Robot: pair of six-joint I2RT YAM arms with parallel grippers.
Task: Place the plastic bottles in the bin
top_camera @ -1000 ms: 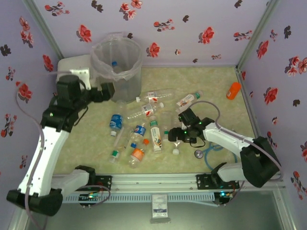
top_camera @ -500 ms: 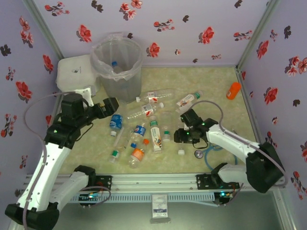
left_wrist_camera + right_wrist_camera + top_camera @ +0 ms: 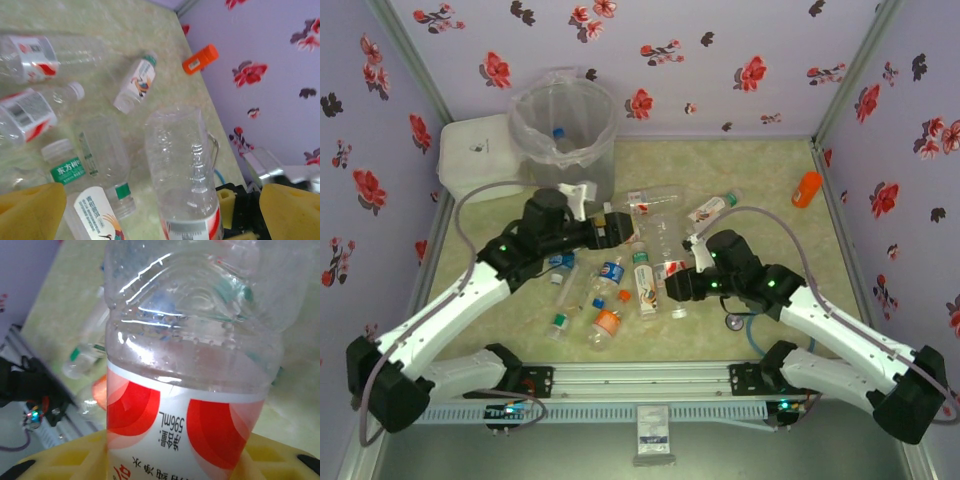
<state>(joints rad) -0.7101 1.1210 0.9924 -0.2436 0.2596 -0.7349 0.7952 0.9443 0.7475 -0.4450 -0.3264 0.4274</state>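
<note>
The red-white label bottle [image 3: 672, 268] is in my right gripper, far from the bin, so next I hand the bottle's loose end [image 3: 664, 226] over to my left gripper, which is closer to the bin.
My right gripper [image 3: 678, 287] is shut on a clear plastic bottle [image 3: 665, 250] with a red-white label [image 3: 180, 425], held roughly upright between its yellow pads [image 3: 60, 460]. In the left wrist view this bottle [image 3: 182, 165] rises in front of my left gripper [image 3: 155, 215], whose yellow pads [image 3: 30, 210] stand far apart, open. My left gripper [image 3: 618, 228] hovers mid-table beside it. Several more plastic bottles lie on the table, among them a blue-label one [image 3: 611, 271], a green-label one [image 3: 643, 283] and an orange-label one [image 3: 607, 322]. The grey bin [image 3: 582, 150] stands at the back left with a blue-capped bottle [image 3: 558, 131] inside.
A white lidded box [image 3: 480, 155] sits left of the bin. A solid orange bottle-shaped object [image 3: 807, 188] lies by the right wall. A blue cable loop with a metal ring [image 3: 755, 318] lies near the right arm. Flowered walls enclose the table.
My left arm has swung from beside the bin down and right to mid-table. My right gripper has moved left and raised the red-white bottle.
</note>
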